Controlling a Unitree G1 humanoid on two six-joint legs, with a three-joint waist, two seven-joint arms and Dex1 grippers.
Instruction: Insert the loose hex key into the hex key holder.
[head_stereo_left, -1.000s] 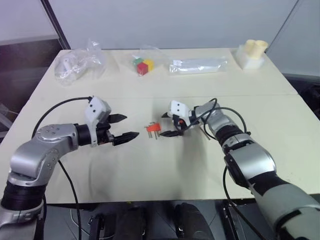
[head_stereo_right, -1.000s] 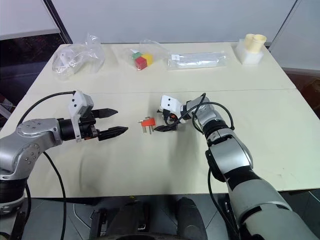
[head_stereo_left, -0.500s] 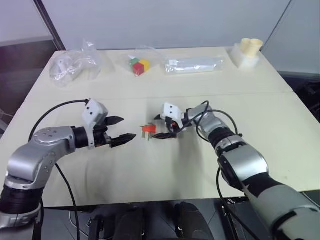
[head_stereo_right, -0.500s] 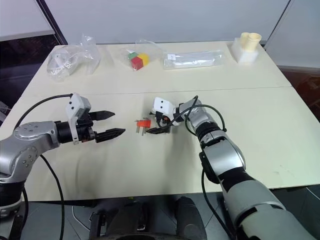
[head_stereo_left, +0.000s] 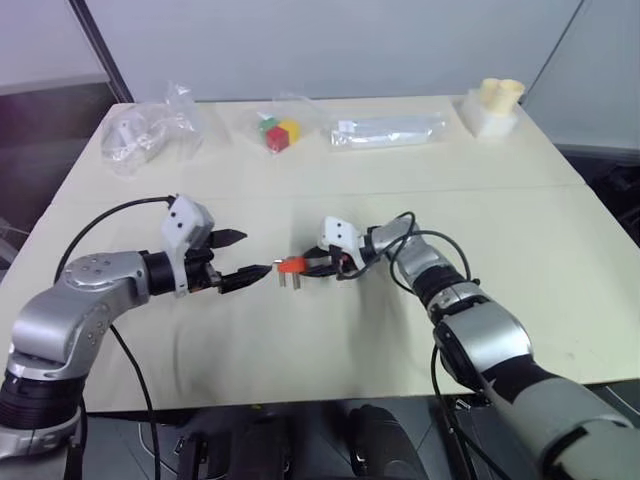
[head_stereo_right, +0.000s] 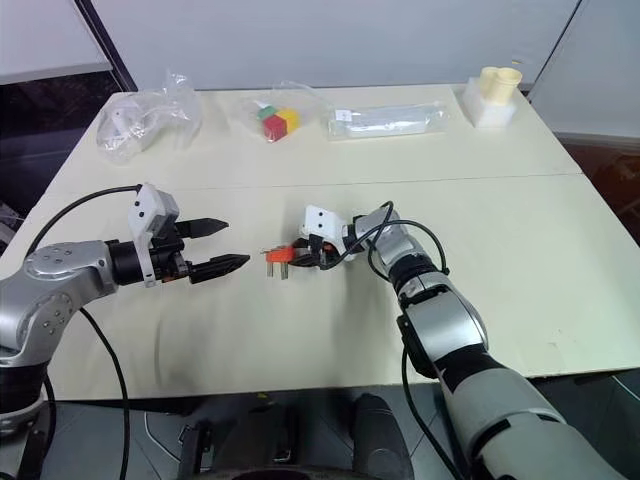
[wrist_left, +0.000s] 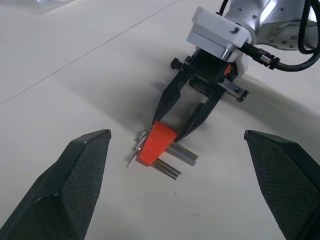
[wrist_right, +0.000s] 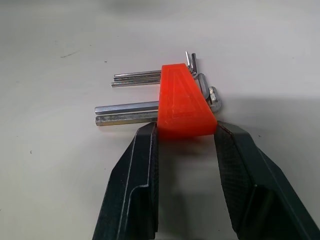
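Observation:
I expect the grey keys to stay seated when I lift the hex key holder, as they run through the orange block (wrist_left: 158, 143) with bent ends on one side (wrist_left: 138, 145).
The hex key holder (wrist_right: 182, 102) is a small orange block with several grey keys sticking out of it, lying on the table at mid-table (head_stereo_left: 291, 265). My right gripper (head_stereo_left: 312, 266) reaches in from the right and is shut on the block's wide end, one finger pressed to each side (wrist_left: 169, 128). My left gripper (head_stereo_left: 255, 254) hovers just left of the holder, open and holding nothing, its fingers (wrist_left: 82, 175) wide apart and pointing at the block. The loose hex key is out of view.
Along the table's far edge lie a crumpled clear bag (head_stereo_left: 150, 130), a bag of red, green and yellow cubes (head_stereo_left: 280, 132), a long clear packet (head_stereo_left: 385, 130) and a white stand with cream cylinders (head_stereo_left: 495, 105). A seam (head_stereo_left: 520, 188) crosses the cream tabletop.
My right gripper has moved left up to the holder and closed its fingers on the orange block. The left gripper has stayed where it was, still open.

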